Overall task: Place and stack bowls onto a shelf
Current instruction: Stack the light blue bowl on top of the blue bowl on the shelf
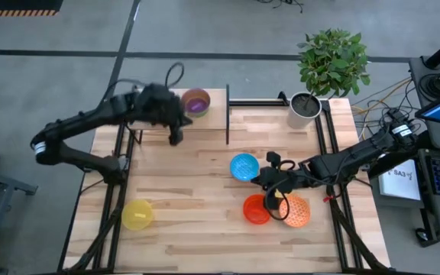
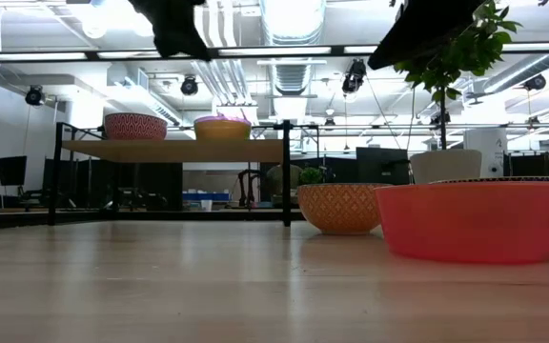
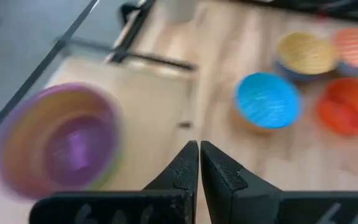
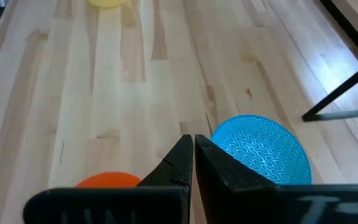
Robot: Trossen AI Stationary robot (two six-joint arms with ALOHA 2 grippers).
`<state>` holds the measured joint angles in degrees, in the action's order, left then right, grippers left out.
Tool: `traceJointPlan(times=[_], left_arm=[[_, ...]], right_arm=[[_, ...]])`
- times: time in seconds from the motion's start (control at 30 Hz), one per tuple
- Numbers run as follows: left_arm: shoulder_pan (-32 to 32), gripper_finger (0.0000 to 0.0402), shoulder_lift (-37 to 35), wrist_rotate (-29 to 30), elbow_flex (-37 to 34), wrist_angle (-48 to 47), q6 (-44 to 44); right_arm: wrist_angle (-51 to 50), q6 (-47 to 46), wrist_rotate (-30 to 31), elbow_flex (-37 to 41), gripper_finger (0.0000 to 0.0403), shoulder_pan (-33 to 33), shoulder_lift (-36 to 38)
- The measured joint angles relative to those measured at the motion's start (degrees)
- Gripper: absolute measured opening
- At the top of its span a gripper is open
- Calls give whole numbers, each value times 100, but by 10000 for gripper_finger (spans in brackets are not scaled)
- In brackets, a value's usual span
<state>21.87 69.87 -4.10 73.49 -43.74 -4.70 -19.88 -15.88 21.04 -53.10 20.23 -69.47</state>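
The light blue bowl has my right gripper hovering next to it, and my left gripper needs to take the bowl to the shelf, so I should move my right gripper back.
The shelf stands at the table's far left. On it rest a purple bowl with a yellowish outside and a patterned bowl, which the left arm hides in the high view. My left gripper hovers shut over the shelf, beside the purple bowl. My right gripper is shut above the table between the light blue bowl, the red-orange bowl and the speckled orange bowl. A yellow bowl sits near left.
A white plant pot with a leafy plant stands at the table's far right corner. A speckled yellow bowl lies near the red-orange one, under the right arm. Bare tabletop stretches between the yellow bowl and the right-hand group.
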Motion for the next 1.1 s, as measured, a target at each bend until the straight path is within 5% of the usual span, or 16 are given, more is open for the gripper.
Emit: traceJointPlan(times=[0.23,0.47,0.77,1.1], left_arm=[[-1443,0,-466,3,-1103,1720,122],[-2353,0,105,388,-1230,2616,-88],[-2572,0,1254,665,-1121,3224,-377],[-2684,0,2119,669,-756,3141,-290]], right_arm=[[-81,-124,-69,0,9,32,-1],[-45,-211,-155,90,9,484,-3],[1435,768,-88,705,9,727,64],[3743,1983,-1289,1784,9,467,694]])
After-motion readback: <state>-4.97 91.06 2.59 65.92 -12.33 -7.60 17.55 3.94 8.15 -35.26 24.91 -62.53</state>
